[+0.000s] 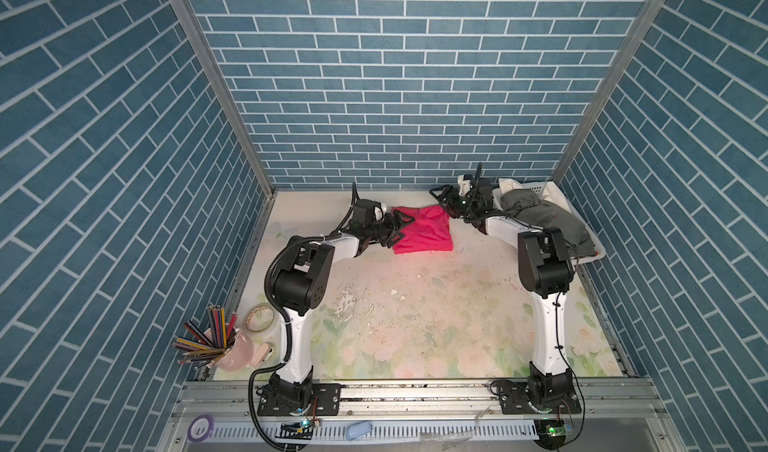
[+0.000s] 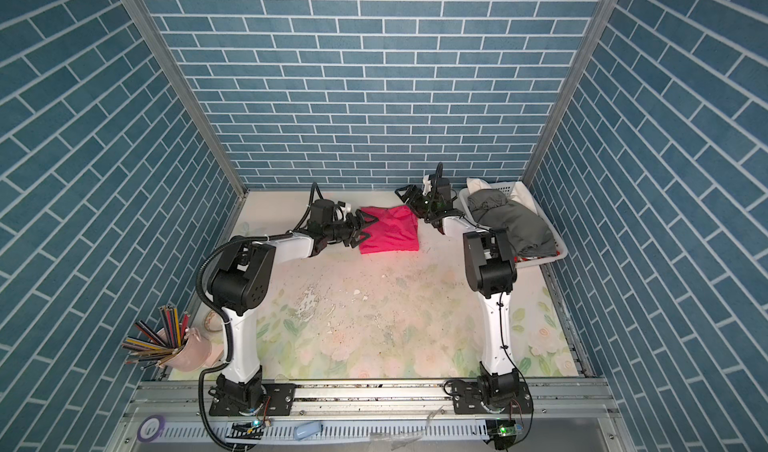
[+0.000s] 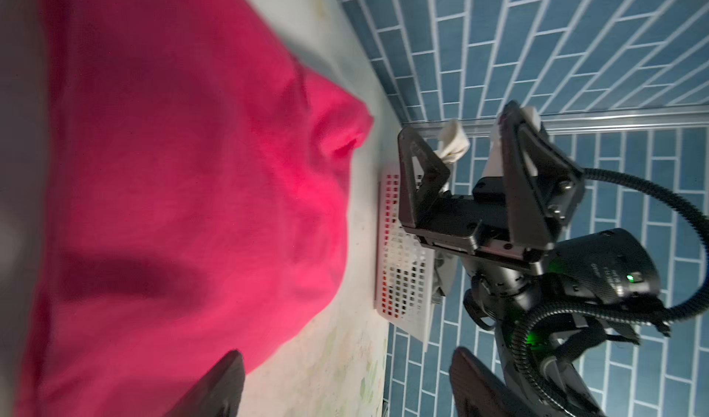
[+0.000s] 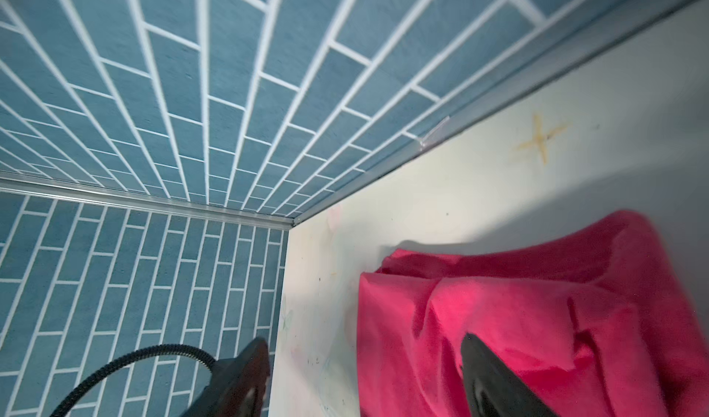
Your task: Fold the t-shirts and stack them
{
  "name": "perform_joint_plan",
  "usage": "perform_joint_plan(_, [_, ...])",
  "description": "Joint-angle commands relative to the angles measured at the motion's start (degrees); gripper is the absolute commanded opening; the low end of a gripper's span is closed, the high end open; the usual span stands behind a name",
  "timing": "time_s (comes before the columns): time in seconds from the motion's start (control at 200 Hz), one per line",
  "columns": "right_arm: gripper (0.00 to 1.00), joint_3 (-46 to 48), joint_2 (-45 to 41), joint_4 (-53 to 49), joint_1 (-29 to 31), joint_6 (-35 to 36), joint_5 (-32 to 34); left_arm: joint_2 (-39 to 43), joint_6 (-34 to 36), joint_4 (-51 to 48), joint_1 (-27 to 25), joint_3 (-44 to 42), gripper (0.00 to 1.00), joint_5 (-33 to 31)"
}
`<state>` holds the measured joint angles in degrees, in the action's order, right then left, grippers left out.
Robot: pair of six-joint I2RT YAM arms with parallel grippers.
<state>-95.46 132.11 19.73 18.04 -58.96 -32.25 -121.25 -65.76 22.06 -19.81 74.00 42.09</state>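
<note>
My gripper is about to pull the pink t-shirt (image 1: 425,229) by its edge. The t-shirt should slide along in one piece and stay folded, because its layers lie flat in a compact square (image 1: 428,247).
A bright pink t-shirt (image 1: 424,231) (image 2: 388,231) lies folded on the far middle of the table. My left gripper (image 1: 404,228) (image 2: 366,229) is at the shirt's left edge, open, one finger (image 3: 215,384) over the pink cloth (image 3: 192,185) and nothing held. My right gripper (image 1: 444,199) (image 2: 409,198) hovers over the shirt's far right corner, open and empty, with one finger (image 4: 495,376) above the pink cloth (image 4: 537,300). A dark grey t-shirt (image 1: 540,217) (image 2: 511,217) lies heaped in the white basket (image 1: 590,258) at the far right, with a white cloth (image 1: 513,184) behind it.
The basket (image 3: 399,280) stands just right of the right arm, against the side wall. The blue brick back wall runs close behind the shirt. A pink cup of pencils (image 1: 224,346) and a tape roll (image 1: 259,317) stand at the near left.
</note>
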Motion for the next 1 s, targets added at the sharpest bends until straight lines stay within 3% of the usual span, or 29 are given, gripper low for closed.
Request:
perform_joint_plan(0.0, [0.79,-3.33,3.92,1.12,0.28,-2.88,-1.83,-1.96,1.64,-0.82,0.67,-0.96,0.86,-1.23])
perform_joint_plan(0.19, [0.8,-11.85,7.24,-12.49,-1.38,10.49,3.35,-2.4,10.56,-11.37,1.9,1.65,0.86,-4.25])
perform_joint_plan(0.27, [0.81,-14.38,6.42,-18.37,-2.01,17.02,7.34,-0.59,17.96,-20.55,2.36,5.8,0.86,-8.87])
perform_joint_plan(0.33, [0.83,-13.85,3.91,-19.72,-2.26,21.29,8.68,1.37,26.34,-29.34,1.82,10.7,0.86,-16.4])
perform_joint_plan(0.395, [0.89,-12.03,-0.29,-19.73,-2.31,25.29,8.78,3.82,36.3,-37.31,-0.2,15.59,0.86,-30.21])
perform_joint_plan(0.455, [0.95,-9.24,-4.91,-20.09,-2.05,28.81,9.18,5.83,43.79,-39.23,-2.7,16.84,0.86,-42.91])
perform_joint_plan(0.515, [0.96,-5.29,-9.87,-20.89,-1.88,31.57,10.49,6.33,47.12,-39.24,-3.97,17.31,0.86,-48.25])
perform_joint_plan(0.57, [0.97,-0.59,-14.36,-20.46,-1.89,33.14,11.41,5.15,46.81,-41.36,-3.22,19.59,0.86,-46.62])
perform_joint_plan(0.75, [0.97,14.52,-27.44,-19.7,-2.05,35.82,14.25,-4.25,45.97,-43.96,1.37,27.42,0.86,-28.07])
perform_joint_plan(0.835, [0.98,19.76,-32.32,-20.76,-2.31,37.06,15.14,-8.1,46.95,-46.32,1.22,31.4,0.86,-24.79])
perform_joint_plan(0.995, [0.98,26.97,-38.21,-23.07,-2.64,39.03,16.51,-7.87,46.06,-43.79,0.9,29.57,0.86,-21.6])
